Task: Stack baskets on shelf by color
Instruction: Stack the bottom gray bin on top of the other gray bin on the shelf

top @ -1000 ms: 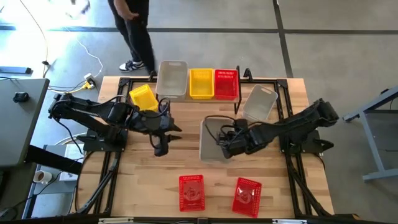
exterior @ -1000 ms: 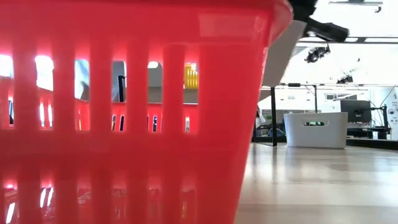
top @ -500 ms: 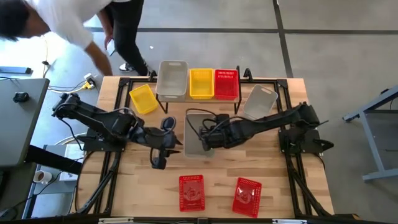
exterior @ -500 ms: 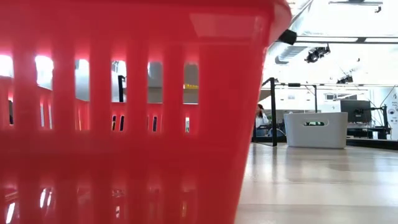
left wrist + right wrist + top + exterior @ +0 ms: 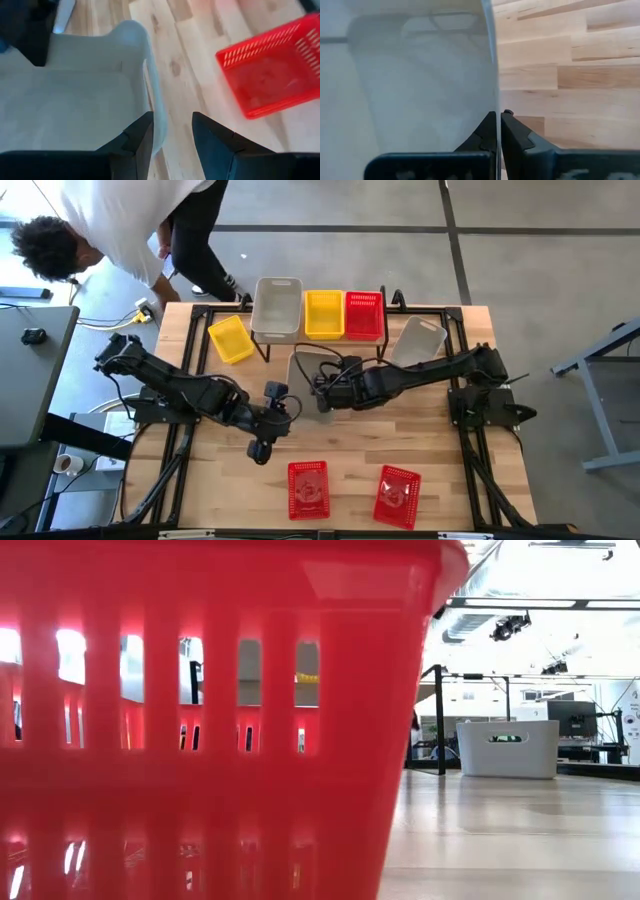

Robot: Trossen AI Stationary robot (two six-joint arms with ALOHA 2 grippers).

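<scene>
The shelf's grey basket (image 5: 277,308) is on my left gripper's side, so next my left gripper grabs the rim of my right gripper's grey basket (image 5: 156,107) and stacks that basket.
A wooden shelf (image 5: 381,348) at the table's far edge carries a grey basket (image 5: 277,305), a yellow one (image 5: 323,313) and a red one (image 5: 364,315). My right gripper (image 5: 326,388) is shut on another grey basket (image 5: 308,375) at mid-table, just in front of the shelf. My left gripper (image 5: 262,446) hovers open to the near left of it, holding nothing. In the left wrist view its fingers (image 5: 172,135) stand beside that basket's rim (image 5: 152,95). Two red baskets (image 5: 308,488) (image 5: 397,495) rest near the front edge. My right gripper pinches one side wall of the grey basket at its rim (image 5: 495,107), one finger inside the basket and one outside. It reaches in slanting down from the table's right. The basket looks lifted off the table and tilted.
A loose yellow basket (image 5: 230,338) lies left of the shelf and a loose grey one (image 5: 418,345) right of it. One red basket (image 5: 200,720) fills most of the low view. A person (image 5: 120,225) leans in beyond the table's far left corner.
My right gripper has carried the grey basket toward the table's left and far edge, up to the front of the shelf. My left gripper has sunk and gone toward the near edge, rolling at the wrist. A person has bent in at the far left.
</scene>
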